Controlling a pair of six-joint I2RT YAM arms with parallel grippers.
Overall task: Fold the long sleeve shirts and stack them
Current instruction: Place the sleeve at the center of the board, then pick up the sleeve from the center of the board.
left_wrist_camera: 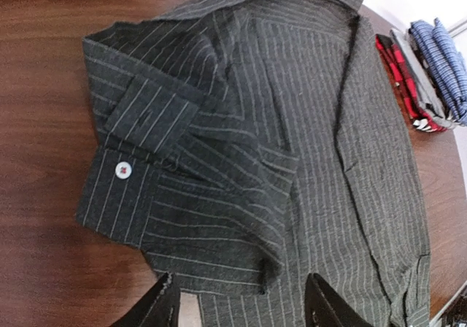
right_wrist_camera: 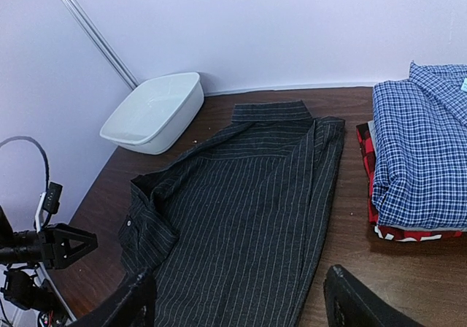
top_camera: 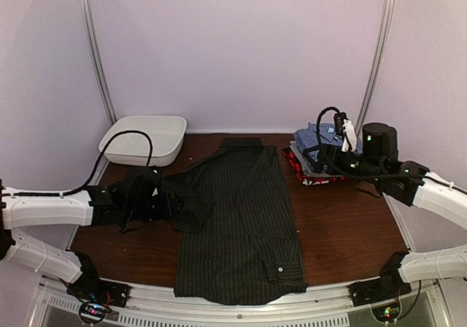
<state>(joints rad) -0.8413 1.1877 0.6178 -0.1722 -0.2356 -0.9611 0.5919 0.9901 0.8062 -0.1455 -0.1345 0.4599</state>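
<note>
The buttoned cuff (left_wrist_camera: 118, 193) is turned back over the folded sleeve (top_camera: 193, 212). I expect the sleeve to straighten out past the shirt's opposite edge when I pull it across.
A black pinstriped shirt (top_camera: 241, 225) lies flat in the middle of the table, collar at the far end, its left sleeve folded in with the buttoned cuff (left_wrist_camera: 135, 163) on top. It also shows in the right wrist view (right_wrist_camera: 248, 210). My left gripper (top_camera: 171, 203) hovers open over the folded sleeve at the shirt's left edge, its fingertips (left_wrist_camera: 164, 305) apart and holding nothing. My right gripper (top_camera: 332, 148) is open and empty in the air, in front and to the left of a stack of folded shirts, blue checked (right_wrist_camera: 419, 152) on top, grey in between and red-black (right_wrist_camera: 368, 188) below.
A white plastic tub (top_camera: 144, 139) stands at the far left corner. The stack of folded shirts (top_camera: 321, 159) takes up the far right. Pale walls and metal posts surround the brown table (top_camera: 350, 225).
</note>
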